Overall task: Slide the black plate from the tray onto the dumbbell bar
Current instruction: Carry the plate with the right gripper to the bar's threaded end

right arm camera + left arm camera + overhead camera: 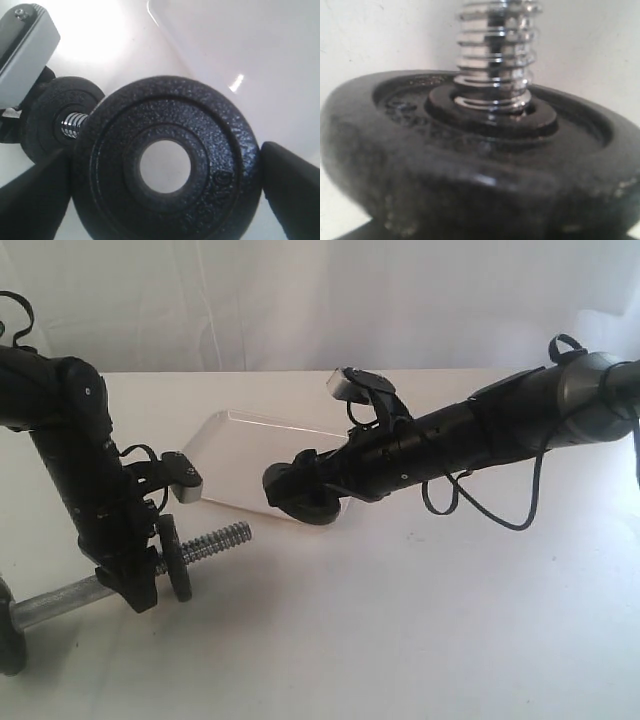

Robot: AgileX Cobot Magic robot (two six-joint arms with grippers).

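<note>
The bar's threaded tip (244, 533) is lower than the black plate's hole (165, 166). My left gripper should raise the bar into line before my right gripper slides the plate on.
My right gripper (305, 502) is shut on the black plate (318, 508), holding it in the air by the tray's (250, 445) near edge. In the right wrist view the black plate (200, 200) fills the middle, its rim pinched between both fingers (292, 187), and its centre hole shows only the white tabletop. My left gripper (138, 578) is shut on the dumbbell bar (60, 602) and holds it tilted, threaded end (222, 538) toward the plate. A black disc (176, 558) sits on the bar next to the left gripper. The left wrist view shows that disc (470, 165) and the threads (495, 55) close up; the jaws are hidden.
Another black disc (10, 628) sits at the bar's far left end. The white tabletop (420, 630) stretches in front and to the right. The left arm's grey wrist camera (25, 40) shows beside the bar.
</note>
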